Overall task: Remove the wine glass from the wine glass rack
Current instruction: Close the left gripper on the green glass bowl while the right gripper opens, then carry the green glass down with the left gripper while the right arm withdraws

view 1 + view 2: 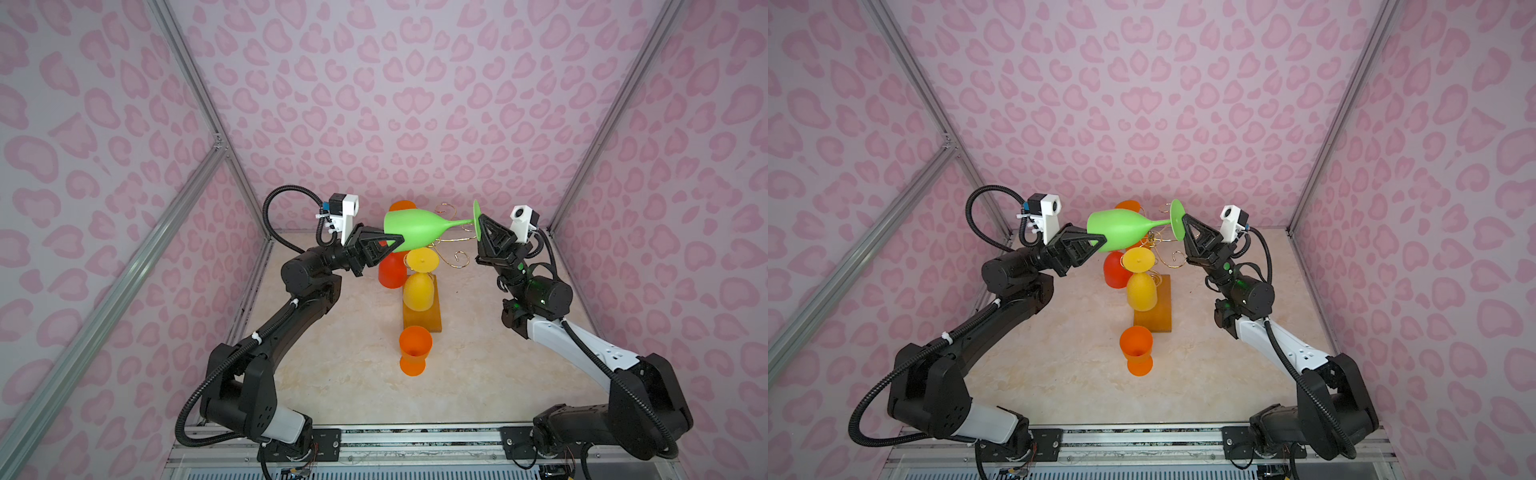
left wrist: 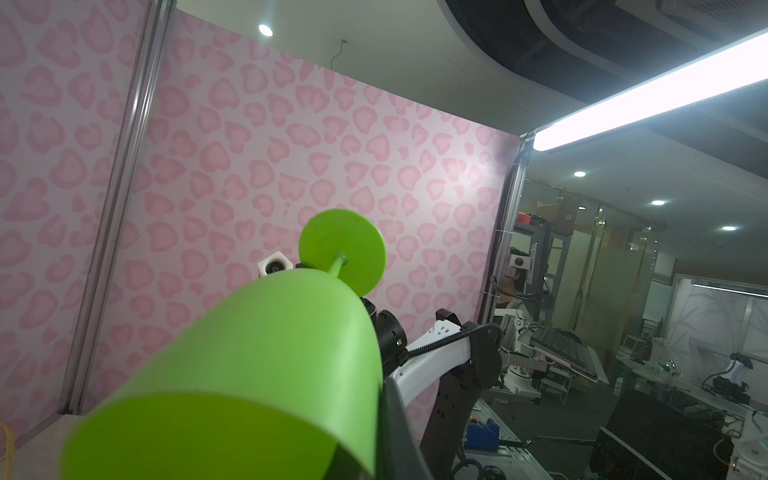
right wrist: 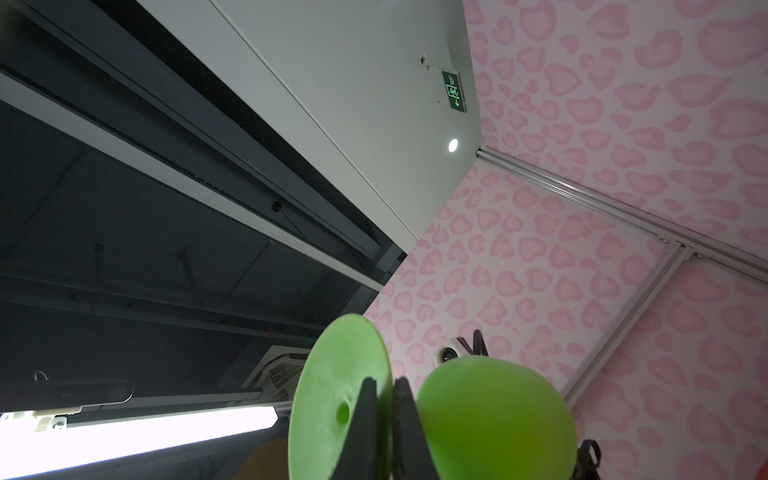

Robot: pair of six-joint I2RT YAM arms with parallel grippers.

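Note:
The green wine glass's foot disc (image 1: 476,220) is pinched in my right gripper, so that gripper should open and pull away before my left gripper stands the glass beside the front orange glass (image 1: 456,361).
A green wine glass (image 1: 411,232) (image 1: 1121,232) lies horizontal in the air above the wine glass rack's gold wire arms (image 1: 451,240), bowl to the left, foot to the right. My left gripper (image 1: 398,240) (image 1: 1100,241) is shut on the bowl's rim; in the left wrist view a finger (image 2: 395,419) presses the bowl's (image 2: 270,353) outer wall, the other is hidden. My right gripper (image 1: 483,219) (image 3: 384,399) is shut on the foot disc (image 3: 332,395), a finger on each face. The rack's amber wooden base (image 1: 436,316) stands mid-table.
A yellow glass (image 1: 419,291) hangs upside down on the rack's near side. A red glass (image 1: 392,272) and an orange one (image 1: 403,205) sit by the rack's left and back. Another orange glass (image 1: 414,349) stands upright on the table in front. Pink walls enclose the cell.

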